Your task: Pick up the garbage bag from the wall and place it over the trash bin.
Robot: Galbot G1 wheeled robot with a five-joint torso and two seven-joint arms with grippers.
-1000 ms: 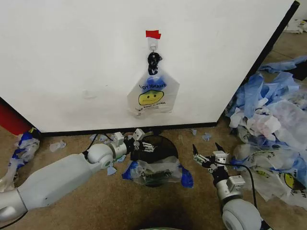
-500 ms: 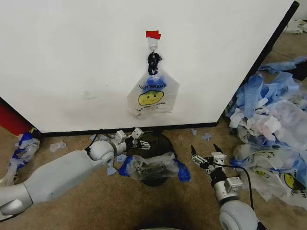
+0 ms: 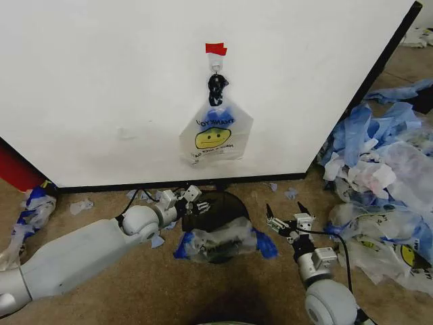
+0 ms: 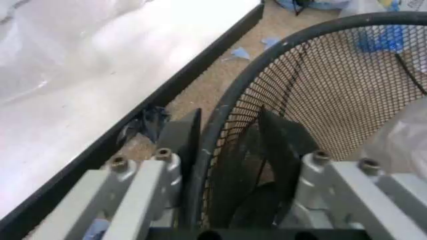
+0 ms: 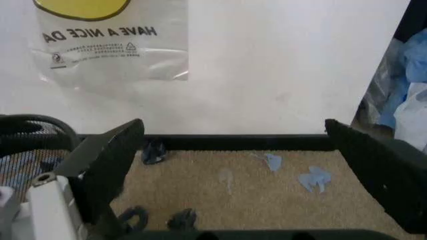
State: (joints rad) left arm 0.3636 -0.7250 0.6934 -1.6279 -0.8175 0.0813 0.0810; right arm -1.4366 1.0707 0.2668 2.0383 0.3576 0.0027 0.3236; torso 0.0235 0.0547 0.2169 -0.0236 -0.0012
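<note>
The clear bag (image 3: 222,238) is hanging over the trash bin's near half (image 3: 218,256), so the bag will swing around with the bin when I turn the bin's rim.
The garbage bag (image 3: 215,139) (image 5: 110,40), clear with a yellow smiley face, hangs by a black knot from the red-taped hook (image 3: 216,49) on the wall (image 3: 101,88). Below it stands the trash bin (image 3: 218,206), black wire mesh. Another clear bag with blue handles (image 3: 220,244) lies over the bin's near half. My left gripper (image 3: 193,200) (image 4: 230,112) is closing on the bin's far left rim (image 4: 223,120), one finger outside the mesh and one inside. My right gripper (image 3: 283,207) (image 5: 233,175) is open just right of the bin, holding nothing.
A big heap of blue and clear plastic bags (image 3: 385,169) covers the floor at the right. A red object (image 3: 17,169) stands at the wall's left end. Small blue scraps (image 3: 81,205) lie on the carpet along the wall's black base trim (image 3: 101,186).
My left gripper has come down at the bin's far left rim. The bag on the bin first shifted left, then back right. My right gripper has edged left.
</note>
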